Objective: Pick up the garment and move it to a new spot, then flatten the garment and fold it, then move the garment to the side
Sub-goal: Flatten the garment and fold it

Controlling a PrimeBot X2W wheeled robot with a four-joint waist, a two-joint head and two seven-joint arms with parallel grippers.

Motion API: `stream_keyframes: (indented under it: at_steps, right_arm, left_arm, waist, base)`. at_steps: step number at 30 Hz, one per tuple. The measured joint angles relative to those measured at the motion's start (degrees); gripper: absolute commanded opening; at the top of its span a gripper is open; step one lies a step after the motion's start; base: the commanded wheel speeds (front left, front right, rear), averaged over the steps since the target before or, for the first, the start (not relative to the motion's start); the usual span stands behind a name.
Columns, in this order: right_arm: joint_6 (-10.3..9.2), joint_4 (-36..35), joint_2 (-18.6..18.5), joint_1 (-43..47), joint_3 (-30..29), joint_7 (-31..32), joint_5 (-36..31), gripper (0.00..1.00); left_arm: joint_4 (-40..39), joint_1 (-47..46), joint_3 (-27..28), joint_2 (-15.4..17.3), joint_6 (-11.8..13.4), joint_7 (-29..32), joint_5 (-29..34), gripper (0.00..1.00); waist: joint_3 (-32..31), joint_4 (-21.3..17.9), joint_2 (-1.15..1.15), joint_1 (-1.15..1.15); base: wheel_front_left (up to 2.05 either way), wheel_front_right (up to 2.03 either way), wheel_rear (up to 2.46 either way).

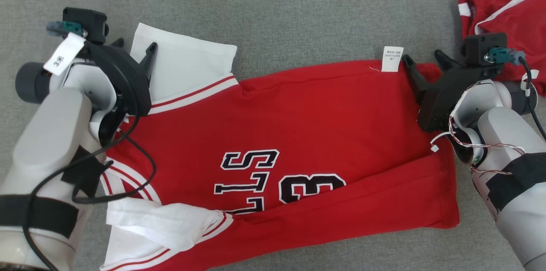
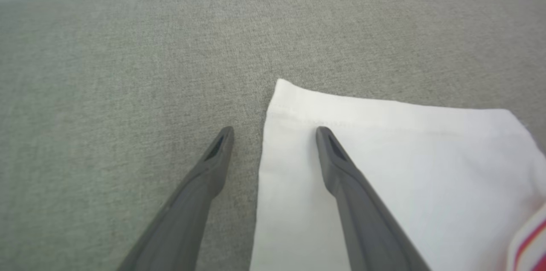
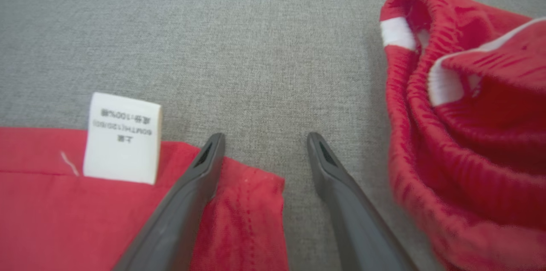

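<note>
The garment's near fold (image 1: pixel 353 202) is lying flat over the lettering. It should stay folded while the garment's red far edge (image 1: pixel 317 72) folds over as I raise the garment's corner.
A red jersey, the garment (image 1: pixel 298 126), lies spread sideways on the grey cloth surface, with black-and-white lettering, white sleeves and its near edge folded over. My left gripper (image 1: pixel 135 45) is open at the far white sleeve (image 1: pixel 183 66). In the left wrist view that gripper (image 2: pixel 275 131) straddles the sleeve's (image 2: pixel 384 155) edge, one finger over the cloth, one over the bare surface. My right gripper (image 1: pixel 422 55) is open at the jersey's far right corner, beside the white care label (image 1: pixel 392 58). In the right wrist view the right gripper (image 3: pixel 265 135) straddles the red corner (image 3: pixel 247 202) near the label (image 3: pixel 122 136).
A second red garment (image 1: pixel 503 10) with white trim lies bunched at the far right, just beyond my right gripper, and appears again as a red heap (image 3: pixel 469 113) in the right wrist view. Bare grey surface (image 1: pixel 273 6) stretches beyond the jersey.
</note>
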Motion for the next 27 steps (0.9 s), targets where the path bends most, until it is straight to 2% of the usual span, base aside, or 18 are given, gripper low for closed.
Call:
stream_keyframes:
  at_steps: [3,4,5,6,7,18,23,27]
  right_arm:
    - [0.53,0.86,0.08,-0.06,0.13,0.01,0.01,1.0]
    - [0.81,1.04,0.07,-0.09,0.12,0.02,0.03,0.4]
    - [1.08,1.21,0.08,-0.2,0.1,0.02,0.04,0.0]
    - [1.23,1.34,0.08,-0.35,0.09,0.02,0.08,0.0]
    - [1.52,1.52,0.07,-0.39,0.07,0.02,0.1,0.0]
    - [3.04,3.74,-0.05,-1.43,-0.31,-1.86,0.12,0.0]
    - [3.1,4.77,-0.05,-1.43,-0.62,-4.87,0.12,0.0]
    - [4.03,5.09,-0.03,-1.42,-0.88,-7.3,0.12,0.0]
  left_arm:
    - [1.31,-1.66,-0.55,0.0,0.0,-0.48,-0.77,1.0]
    - [1.41,-1.84,-1.13,0.0,0.0,-0.52,-1.04,0.94]
    - [1.67,-1.88,-1.33,-0.22,0.0,-0.92,-1.21,0.56]
    - [1.86,-1.97,-1.74,-0.33,0.0,-1.14,-1.21,0.41]
    - [2.1,-2.2,-2.3,-0.45,0.0,-1.44,-1.22,0.0]
    - [4.56,-4.95,-3.55,-0.64,0.0,-6.0,-4.83,0.0]
    - [4.67,-5.17,-3.94,-0.35,-0.43,-8.83,-7.15,0.0]
    - [4.68,-4.85,-4.97,-0.32,-0.44,-10.65,-8.28,0.0]
  waist:
    - [0.47,-0.21,0.0,0.0]
    - [0.57,-0.25,0.0,0.0]
    - [0.64,-0.25,0.0,0.0]
    - [0.68,-0.24,0.0,0.0]
    - [0.7,-0.19,0.0,0.0]
    - [-1.07,1.17,0.0,0.0]
    - [-2.69,1.83,0.0,0.0]
    - [-4.13,2.39,0.0,0.0]
  base:
    - [0.0,0.0,0.0]
    - [0.0,0.0,0.0]
    - [0.0,0.0,0.0]
    - [0.0,0.0,0.0]
    - [0.0,0.0,0.0]
    - [0.0,0.0,0.0]
    - [0.0,0.0,0.0]
    - [0.0,0.0,0.0]
